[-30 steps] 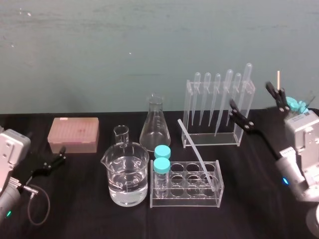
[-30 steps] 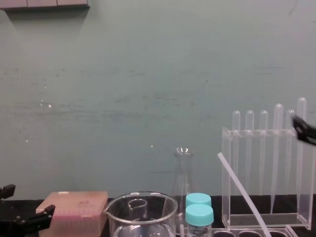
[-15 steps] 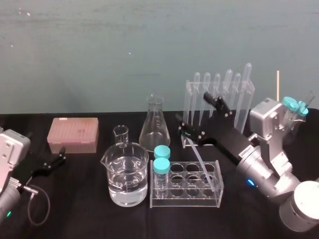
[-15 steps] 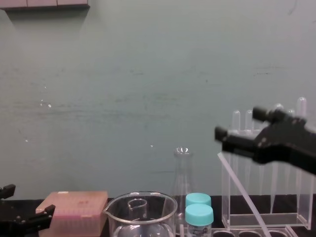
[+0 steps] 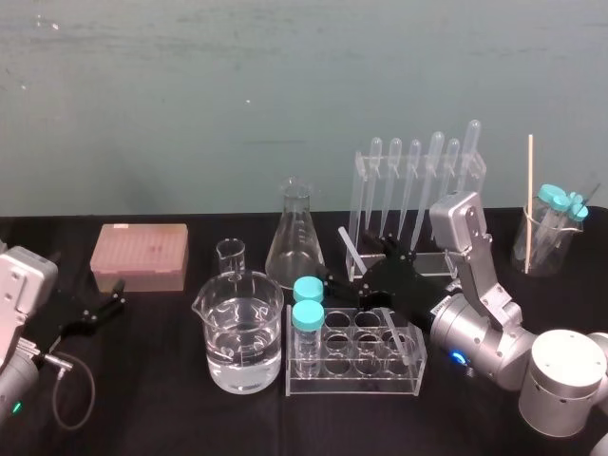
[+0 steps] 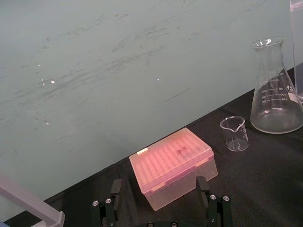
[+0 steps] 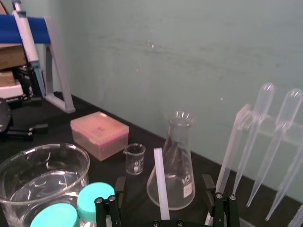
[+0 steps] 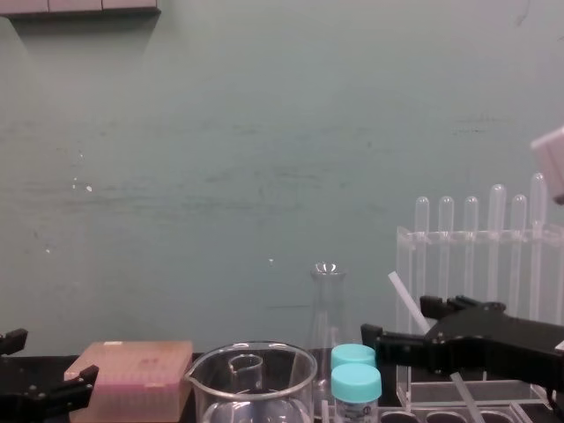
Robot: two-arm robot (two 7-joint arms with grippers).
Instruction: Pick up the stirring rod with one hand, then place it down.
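Note:
The stirring rod [image 8: 408,300] is leaning loosely in a wide rack hole [image 8: 490,417]. It will slip out freely when I lift it, and the tube rack will stay behind.
The stirring rod [image 5: 350,243] is a thin whitish stick that leans up and to the left out of the clear tube rack [image 5: 356,372]. My right gripper [image 5: 356,261] is open and straddles the rod's upper part, one finger on each side, without touching it. In the right wrist view the stirring rod [image 7: 160,184] stands between the two black fingers [image 7: 106,208] of that right gripper [image 7: 163,210]. From the chest view the stirring rod's [image 8: 398,289] tip sticks out above the right gripper [image 8: 401,322]. At the table's left edge my left gripper [image 5: 95,309] rests open.
A beaker of water [image 5: 242,332], a small beaker [image 5: 231,255] and a conical flask [image 5: 295,233] stand left of the rod. Two teal-capped vials [image 5: 309,304] sit in the tube rack. A pipette rack [image 5: 418,204] is behind, a pink tip box [image 5: 140,256] far left.
My right arm has swung in from the far right and come down, bringing its open jaws around the stirring rod. The left arm has not moved.

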